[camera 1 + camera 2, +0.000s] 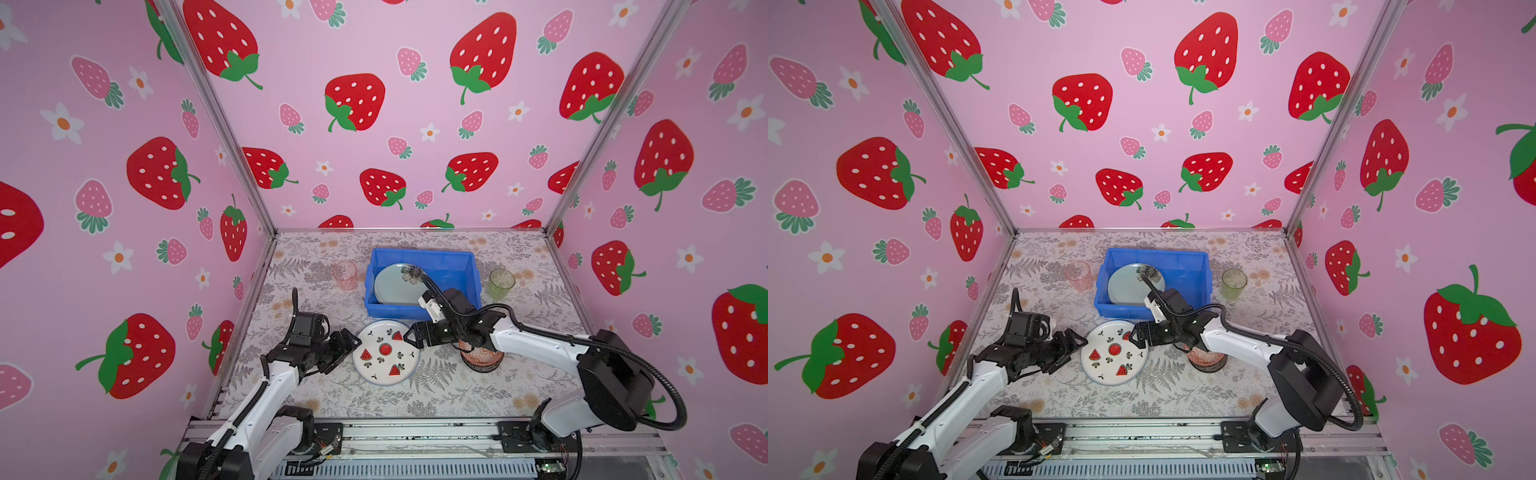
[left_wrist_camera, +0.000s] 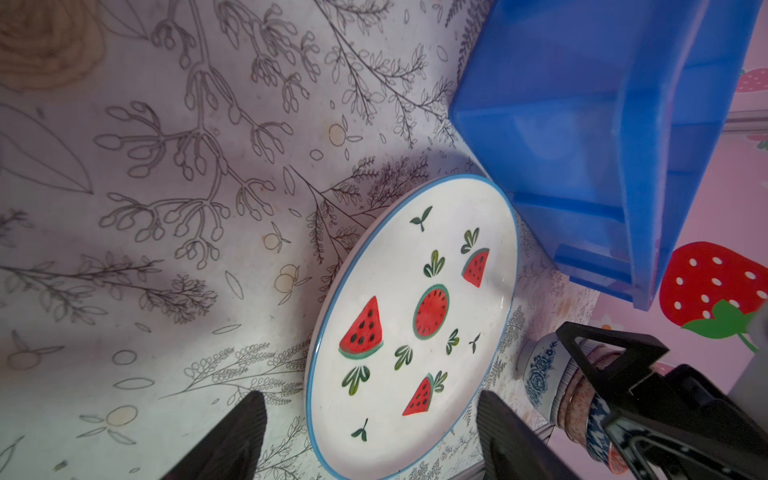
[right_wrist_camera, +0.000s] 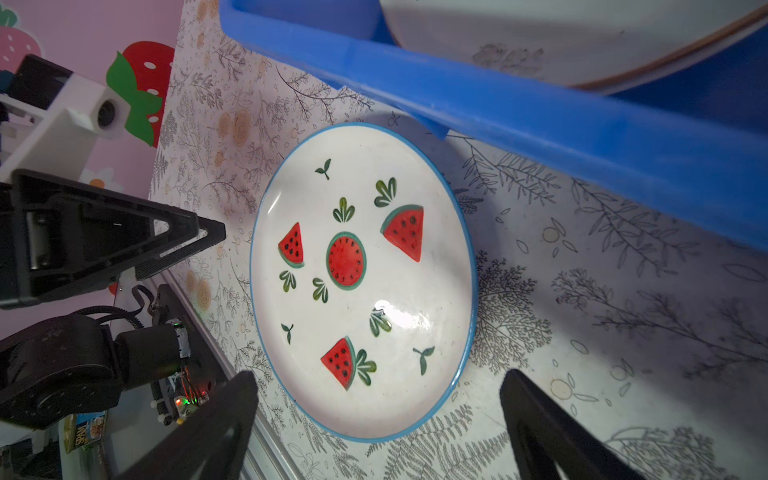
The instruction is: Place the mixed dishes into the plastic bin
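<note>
My left gripper's open fingers have the white plate's rim [image 1: 355,357] pointing into their gap, so I should keep moving in until they close on the plate's rim.
A white plate with watermelon slices [image 1: 385,352] [image 1: 1113,353] [image 2: 411,324] [image 3: 361,282] lies flat on the table just in front of the blue plastic bin [image 1: 390,311] [image 1: 1121,309] [image 2: 582,124] [image 3: 498,112]. A mint-green plate [image 1: 392,284] [image 1: 1127,284] leans inside the bin. My left gripper [image 1: 348,351] [image 1: 1075,351] [image 2: 370,399] is open at the plate's left rim. At the plate's right rim, my right gripper [image 1: 411,338] [image 1: 1133,336] [image 3: 378,374] is open too. Neither holds anything.
A pink tumbler [image 1: 345,275] [image 1: 1078,275] stands left of the bin, a green tumbler [image 1: 501,284] [image 1: 1234,283] right of it. Stacked patterned bowls [image 1: 482,359] [image 1: 1206,359] [image 2: 540,374] sit under my right arm. Enclosure walls ring the table.
</note>
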### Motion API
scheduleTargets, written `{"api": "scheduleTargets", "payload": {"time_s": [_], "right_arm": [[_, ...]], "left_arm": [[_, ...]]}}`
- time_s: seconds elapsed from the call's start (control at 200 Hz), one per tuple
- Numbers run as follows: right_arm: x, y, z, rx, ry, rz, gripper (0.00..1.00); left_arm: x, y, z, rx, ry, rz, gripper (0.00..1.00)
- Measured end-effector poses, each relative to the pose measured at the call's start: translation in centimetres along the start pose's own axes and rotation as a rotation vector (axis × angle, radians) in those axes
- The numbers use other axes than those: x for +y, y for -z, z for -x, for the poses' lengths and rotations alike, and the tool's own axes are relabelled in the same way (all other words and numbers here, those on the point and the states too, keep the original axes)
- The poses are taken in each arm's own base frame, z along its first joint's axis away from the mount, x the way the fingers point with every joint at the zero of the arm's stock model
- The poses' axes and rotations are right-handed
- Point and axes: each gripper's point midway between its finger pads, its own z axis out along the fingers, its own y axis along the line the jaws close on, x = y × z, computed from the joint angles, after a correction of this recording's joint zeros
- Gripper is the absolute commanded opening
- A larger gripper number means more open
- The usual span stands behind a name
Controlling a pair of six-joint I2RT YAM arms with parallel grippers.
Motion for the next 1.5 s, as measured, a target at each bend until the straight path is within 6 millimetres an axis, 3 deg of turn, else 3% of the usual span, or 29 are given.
{"api": "scheduleTargets", "payload": {"time_s": [0.455,0.966,1.501], "right_arm": [[-0.4,-2.2,-1.9,0.06,-0.02,-0.014,0.96],[-0.6,-4.5,-3.5,0.112,-0.036,-0.013,0.96],[0.4,-5.4,-3.0,0.114,-0.022,0.002,0.96]], "left_arm": [[0.1,-2.0,-0.1,0.047,-0.031,0.005,0.85],[-0.2,-2.4,-0.1,0.054,-0.065,-0.017,0.91],[0.2,-3.2,-0.7,0.082,-0.059,-0.031,0.91]]}}
